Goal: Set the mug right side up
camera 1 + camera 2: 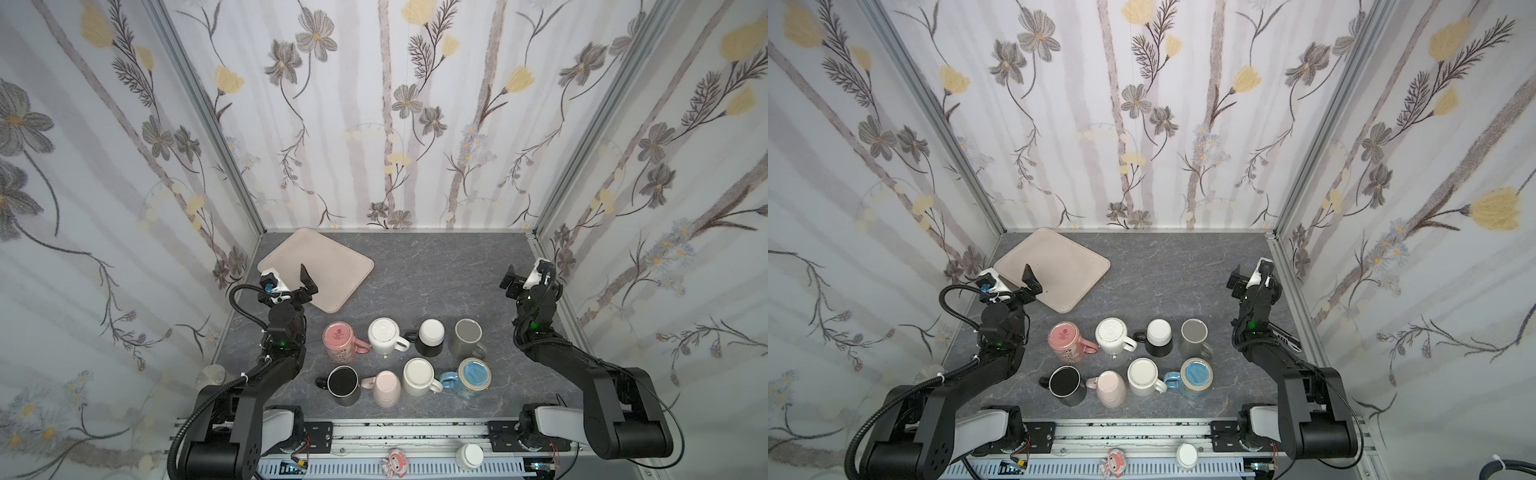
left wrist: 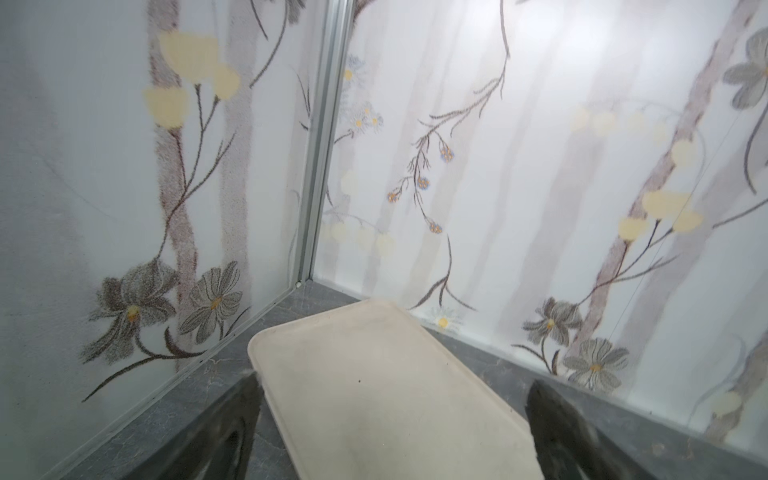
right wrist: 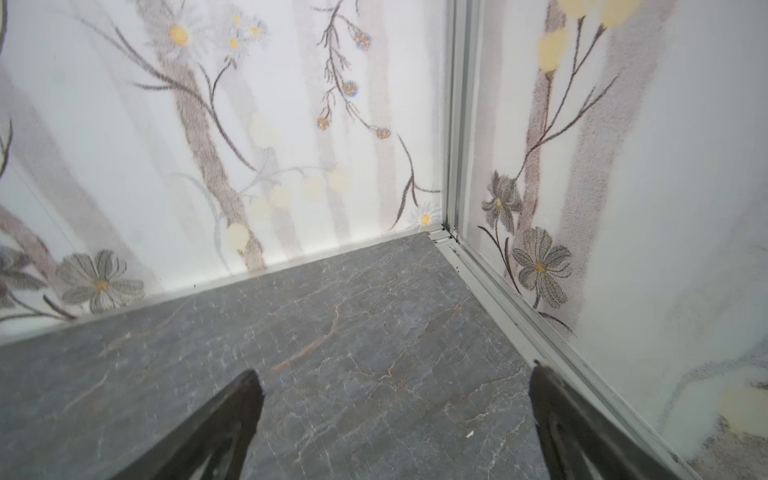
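Observation:
The tray (image 1: 326, 261) sits crooked in the back corner, so next my left gripper grabs the tray's edge (image 1: 366, 273) closest to my right gripper and pulls it straight behind the mugs.
Several mugs stand in two rows near the table's front in both top views. Bottoms up: a pink mug (image 1: 340, 337) (image 1: 1064, 337), a white ribbed mug (image 1: 384, 334), a black-and-white mug (image 1: 431, 336), a pale pink mug (image 1: 386, 386), a cream mug (image 1: 419, 375) and a blue mug (image 1: 473, 376). A black mug (image 1: 343, 383) shows its dark mouth. A grey mug (image 1: 468, 336) stands at the back right. My left gripper (image 1: 291, 280) (image 1: 1013, 282) (image 2: 395, 382) hovers open over a tray, empty. My right gripper (image 1: 525, 274) (image 1: 1250, 272) (image 3: 395, 370) is open and empty near the right wall.
A beige tray (image 1: 328, 257) (image 1: 1059, 257) (image 2: 374, 415) lies at the back left, with nothing on it. Flowered walls close in the grey marbled table (image 3: 332, 311) on three sides. A metal rail (image 1: 415, 432) runs along the front edge.

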`<state>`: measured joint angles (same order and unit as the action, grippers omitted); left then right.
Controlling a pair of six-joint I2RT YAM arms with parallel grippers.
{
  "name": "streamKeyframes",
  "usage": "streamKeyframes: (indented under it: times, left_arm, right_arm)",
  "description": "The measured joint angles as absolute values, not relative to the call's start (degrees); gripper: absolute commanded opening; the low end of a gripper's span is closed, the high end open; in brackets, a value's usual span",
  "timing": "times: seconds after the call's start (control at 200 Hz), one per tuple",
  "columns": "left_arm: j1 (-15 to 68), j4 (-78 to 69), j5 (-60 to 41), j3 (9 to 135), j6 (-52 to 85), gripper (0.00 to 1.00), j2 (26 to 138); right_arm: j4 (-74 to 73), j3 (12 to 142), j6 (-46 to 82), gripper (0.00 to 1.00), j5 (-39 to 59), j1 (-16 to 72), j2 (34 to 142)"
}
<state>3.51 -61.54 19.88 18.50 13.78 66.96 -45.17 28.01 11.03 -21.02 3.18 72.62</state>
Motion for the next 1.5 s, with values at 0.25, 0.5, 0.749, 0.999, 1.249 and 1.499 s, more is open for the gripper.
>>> streamKeyframes:
  times: [0.25, 0.5, 0.749, 0.999, 1.249, 1.499]
  left_arm:
    - [-2.79, -46.85, 22.2, 22.74, 46.3, 1.0, 59.96]
    - [-3.27, -49.19, 7.11, 23.59, 52.42, 1.0, 61.45]
    - [5.48, -27.75, -3.7, 47.72, 36.88, 0.95, 74.56]
    - [18.76, -5.65, -0.67, 64.69, 20.99, 0.86, 91.98]
    - [25.36, 7.77, 12.6, 80.55, 12.45, 0.75, 109.23]
    - [26.28, 14.46, 18.02, 86.3, 11.77, 0.66, 117.56]
  right_arm:
    - [-33.52, 30.72, 36.77, 1.0, -16.88, -3.03, 69.45]
    - [-26.24, 37.69, 42.37, 0.98, 1.98, -3.27, 77.49]
    - [-17.89, 39.09, 39.77, 0.98, 5.43, 3.79, 78.46]
    - [-12.29, 40.49, 37.28, 0.98, 4.73, 6.92, 76.23]
    - [-9.74, 40.6, 36.34, 0.98, 4.05, 8.58, 72.42]
    - [-8.88, 39.83, 35.94, 0.98, 3.68, 9.26, 71.07]
